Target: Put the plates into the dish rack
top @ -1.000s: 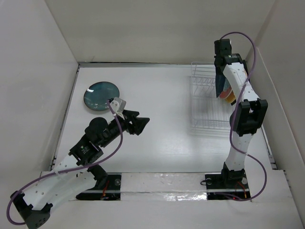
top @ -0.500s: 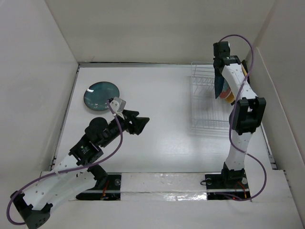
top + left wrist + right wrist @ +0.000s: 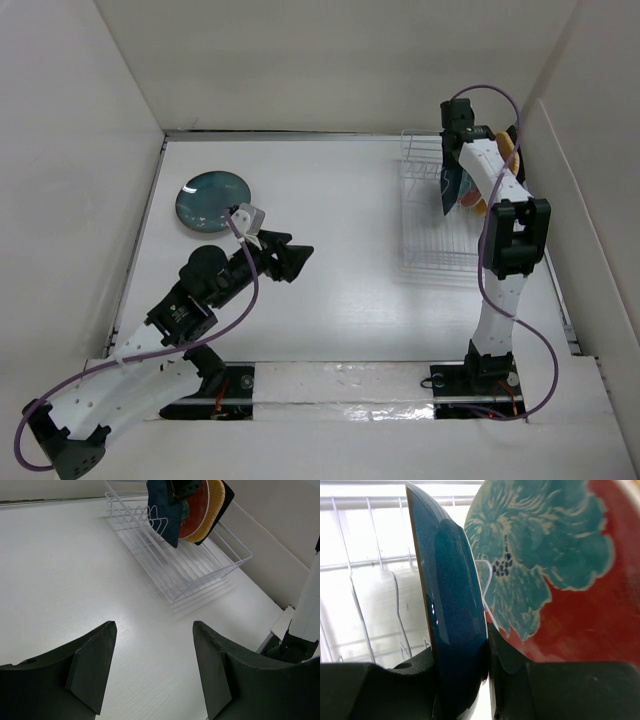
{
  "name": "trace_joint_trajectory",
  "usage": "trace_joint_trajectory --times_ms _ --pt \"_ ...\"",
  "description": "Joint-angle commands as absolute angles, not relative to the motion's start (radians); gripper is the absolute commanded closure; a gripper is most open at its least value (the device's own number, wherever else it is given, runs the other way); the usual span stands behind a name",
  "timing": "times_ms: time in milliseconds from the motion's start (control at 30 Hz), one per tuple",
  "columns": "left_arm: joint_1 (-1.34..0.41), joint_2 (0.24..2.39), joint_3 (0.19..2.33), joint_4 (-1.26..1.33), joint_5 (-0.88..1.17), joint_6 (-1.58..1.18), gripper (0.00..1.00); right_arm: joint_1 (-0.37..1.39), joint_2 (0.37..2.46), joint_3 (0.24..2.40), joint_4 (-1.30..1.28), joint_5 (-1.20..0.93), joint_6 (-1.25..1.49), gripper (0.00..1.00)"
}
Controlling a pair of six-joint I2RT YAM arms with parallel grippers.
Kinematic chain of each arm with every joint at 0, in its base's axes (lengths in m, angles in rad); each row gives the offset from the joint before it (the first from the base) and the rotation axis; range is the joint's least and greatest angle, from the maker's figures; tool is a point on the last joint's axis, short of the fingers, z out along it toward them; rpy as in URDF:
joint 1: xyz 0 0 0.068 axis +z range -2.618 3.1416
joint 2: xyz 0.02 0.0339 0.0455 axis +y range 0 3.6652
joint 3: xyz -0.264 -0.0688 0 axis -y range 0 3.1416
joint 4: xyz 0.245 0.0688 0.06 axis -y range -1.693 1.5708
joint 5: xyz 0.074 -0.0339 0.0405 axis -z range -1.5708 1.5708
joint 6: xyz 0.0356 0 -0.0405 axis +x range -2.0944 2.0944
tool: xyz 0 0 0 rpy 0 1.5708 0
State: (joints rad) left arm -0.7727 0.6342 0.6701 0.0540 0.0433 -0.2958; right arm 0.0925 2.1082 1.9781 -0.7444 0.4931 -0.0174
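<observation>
The round dark teal plate (image 3: 213, 201) is lying flat out of my right gripper's reach. Next, my left gripper picks it up by its edge (image 3: 188, 224) and passes it over.
My right gripper (image 3: 452, 185) is shut on the navy round plate (image 3: 451, 615), held on edge in the white wire dish rack (image 3: 428, 225). Right behind it in the rack stands the red-rimmed teal floral plate (image 3: 560, 570). In the left wrist view the navy plate (image 3: 164, 510), the red plate (image 3: 196, 512), the tan woven plate (image 3: 214, 505) and the black-rimmed plate (image 3: 226, 497) stand together at the rack's far end. The round dark teal plate (image 3: 213, 200) lies flat at the table's far left. My left gripper (image 3: 298, 260) is open and empty, near the table's middle.
White walls close in the table on the left, the back and the right. The rack's (image 3: 190, 565) near rows of tines hold nothing. The right arm's base (image 3: 300, 635) stands at the near right edge.
My right gripper has moved left and down with the navy plate, lowering it further into the rack beside the red plate. The left arm has not moved.
</observation>
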Motion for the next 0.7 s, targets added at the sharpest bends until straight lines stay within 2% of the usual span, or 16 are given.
trace_joint_trajectory --times_ms 0,100,167,200,267,300,400,533,667 --pt "-0.778 0.632 0.678 0.087 0.034 -0.282 0.41 0.091 2.097 1.973 -0.655 0.497 -0.017 1.00" --pt "-0.778 0.634 0.677 0.089 0.035 -0.282 0.41 0.091 2.095 1.962 -0.655 0.485 -0.011 1.00" --pt "-0.778 0.634 0.678 0.089 0.035 -0.282 0.41 0.091 2.094 1.954 -0.652 0.482 -0.009 0.96" --pt "-0.778 0.634 0.677 0.089 0.034 -0.282 0.41 0.091 2.089 1.948 -0.647 0.477 -0.009 0.85" --pt "-0.778 0.634 0.678 0.089 0.032 -0.284 0.41 0.091 2.080 1.934 -0.637 0.477 -0.006 0.71" --pt "-0.778 0.635 0.678 0.089 0.031 -0.284 0.41 0.091 2.066 1.928 -0.634 0.482 -0.005 0.57" --pt "-0.778 0.638 0.678 0.089 0.028 -0.285 0.42 0.100 2.034 1.908 -0.606 0.486 -0.003 0.39" --pt "-0.778 0.649 0.680 0.089 0.012 -0.290 0.43 0.100 1.935 1.855 -0.542 0.460 0.041 0.32" --pt "-0.778 0.670 0.684 0.091 -0.027 -0.298 0.49 0.120 1.805 1.746 -0.444 0.442 0.083 0.31"
